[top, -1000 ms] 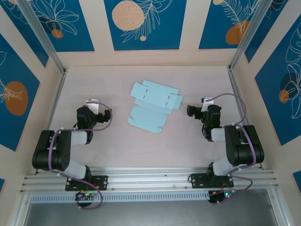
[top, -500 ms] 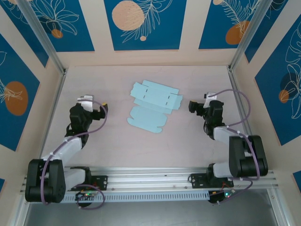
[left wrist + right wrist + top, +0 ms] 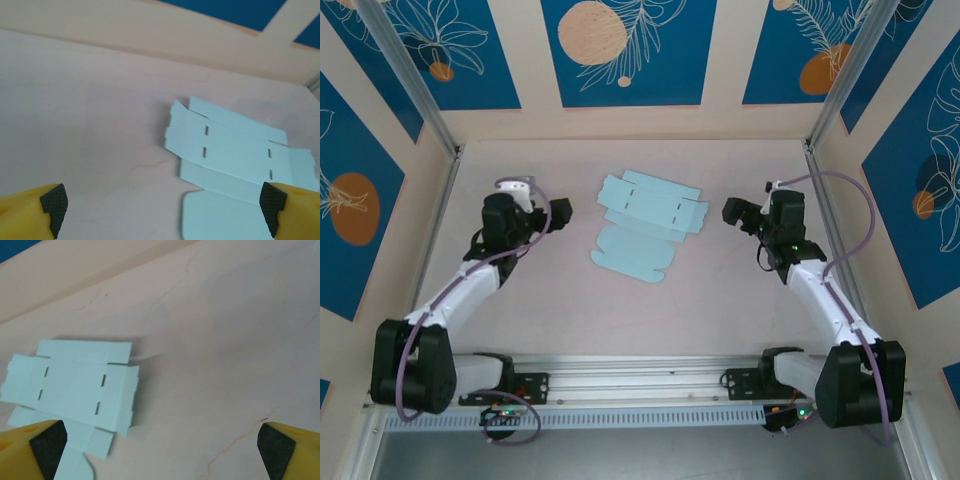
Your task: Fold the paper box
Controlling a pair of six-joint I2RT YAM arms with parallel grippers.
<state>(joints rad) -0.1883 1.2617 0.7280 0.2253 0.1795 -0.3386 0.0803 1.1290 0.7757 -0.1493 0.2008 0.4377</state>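
Observation:
My left gripper should keep moving in until its fingers close on the flap's free edge (image 3: 603, 190), as the end flap (image 3: 613, 190) beside the paper box's slits faces it while it is open.
The paper box (image 3: 648, 228) is a flat pale-blue die-cut sheet lying on the table's middle, with small slits and a rounded flap at its near end. My left gripper (image 3: 560, 210) hovers just left of it, open and empty. My right gripper (image 3: 731, 212) hovers just right of it, also open and empty. In the left wrist view the paper box (image 3: 235, 155) lies ahead and to the right of my wide-apart left gripper (image 3: 163, 207). From the right wrist the paper box (image 3: 75, 385) lies ahead and to the left of my right gripper (image 3: 160, 444).
Blue-and-beige patterned walls (image 3: 625, 50) close in the table on three sides, with aluminium posts (image 3: 415, 85) at the back corners. A metal rail (image 3: 640, 380) carrying the arm bases runs along the near edge. Bare tabletop (image 3: 650, 310) lies between the sheet and the rail.
Both arms have stretched out from a folded pose. Each gripper has moved away from the bases, and the left one towards the sheet. The sheet has not moved.

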